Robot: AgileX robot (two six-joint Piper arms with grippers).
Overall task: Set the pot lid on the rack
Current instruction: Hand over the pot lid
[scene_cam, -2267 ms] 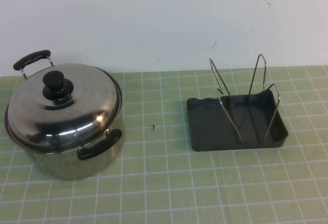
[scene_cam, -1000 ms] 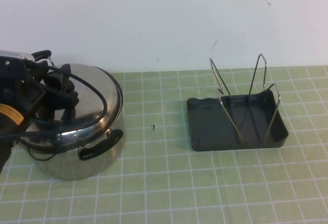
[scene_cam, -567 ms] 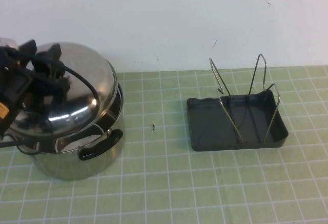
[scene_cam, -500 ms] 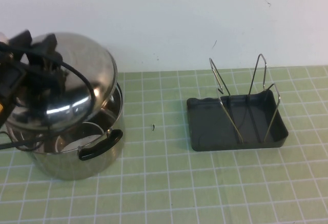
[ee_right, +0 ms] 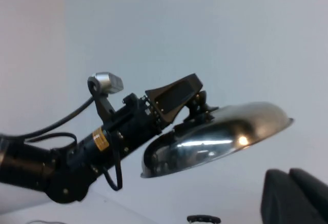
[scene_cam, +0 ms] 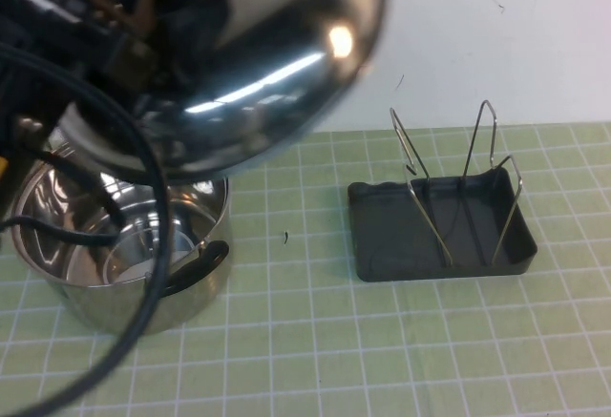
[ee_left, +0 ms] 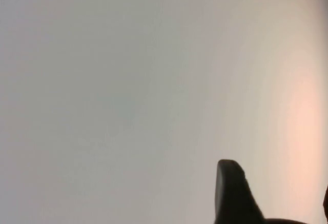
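Note:
The pot lid is held by its knob (ee_right: 197, 111) in my left gripper, rim down, so I should grab the pot lid's rim (ee_right: 289, 123) with my right gripper and stand the pot lid upright in the rack.
The shiny steel pot lid (scene_cam: 267, 64) hangs tilted high above the table, close to the high camera. My left gripper (ee_right: 199, 109) is shut on its black knob; the right wrist view shows this, with the lid (ee_right: 220, 134) hanging under the gripper. The left wrist view shows dark fingertips (ee_left: 233, 193) against the lid's blurred steel. The rack (scene_cam: 417, 177), wire loops on a dark grey tray (scene_cam: 391, 236), stands empty to the right. My right gripper (ee_right: 294, 198) is shut and empty, out of the high view.
The open steel pot (scene_cam: 105, 307) with black handles stands at the left, under the lid. One pot handle (ee_right: 203, 218) shows in the right wrist view. Black cables (scene_cam: 143, 188) from my left arm hang over the pot. A white wall lies behind.
My left gripper came in, closed on the lid's knob and lifted the lid off the pot, up and rightward toward the camera. The pot now stands open.

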